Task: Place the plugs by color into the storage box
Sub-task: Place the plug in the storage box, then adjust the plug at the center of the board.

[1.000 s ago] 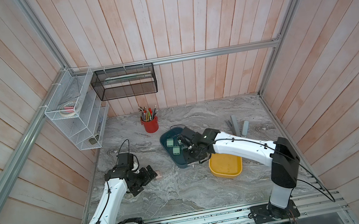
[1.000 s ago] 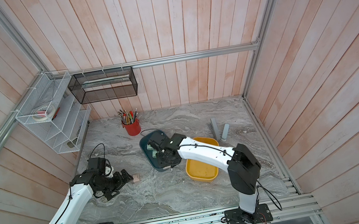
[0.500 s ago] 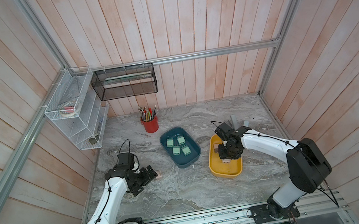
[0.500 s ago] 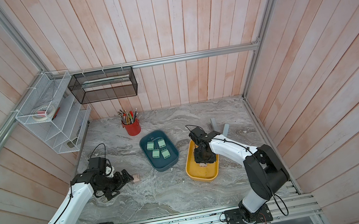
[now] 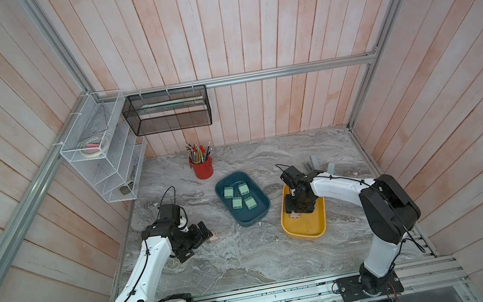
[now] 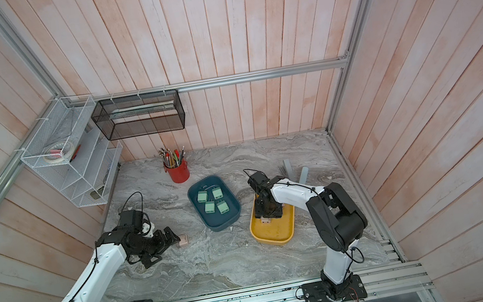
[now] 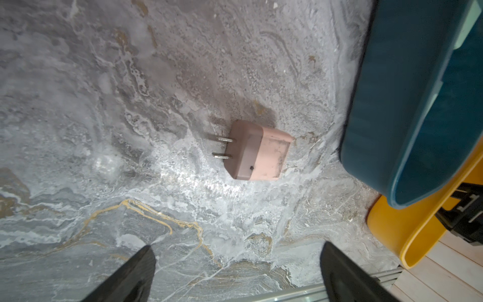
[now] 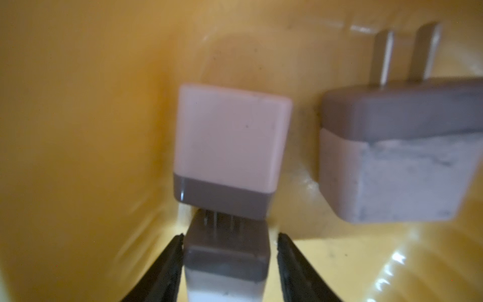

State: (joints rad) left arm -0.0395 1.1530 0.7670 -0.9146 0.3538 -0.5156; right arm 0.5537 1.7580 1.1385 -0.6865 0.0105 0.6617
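My left gripper should move aside to the left and leave the pink plug on the marble [image 6: 183,240] for my right gripper, because the yellow storage box [image 6: 275,232] is far past the teal one.
Several mint green plugs [image 5: 229,192] lie in the teal storage box [image 5: 244,221]. My right gripper [image 5: 295,210] reaches down into the yellow storage box [image 5: 307,230]. In the right wrist view it [image 8: 230,238] stands open around a pink plug [image 8: 226,261], with a narrow gap at one finger. Two more pink plugs [image 8: 230,141] [image 8: 392,167] rest on the yellow floor beyond it. Another pink plug [image 5: 213,237] [image 7: 257,151] lies on its side on the marble. My left gripper [image 5: 205,230] [image 7: 237,251] hovers wide open just short of it, holding nothing.
A red pencil cup [image 5: 202,167] stands at the back. Two grey bars [image 5: 314,161] [image 5: 330,166] lie behind the yellow box. A white wire shelf [image 5: 105,167] and a black mesh basket [image 5: 168,111] hang on the walls at the left.
My right arm has swung from over the teal box to the yellow box, and its jaws have parted from the pink plug. The left arm has stayed put.
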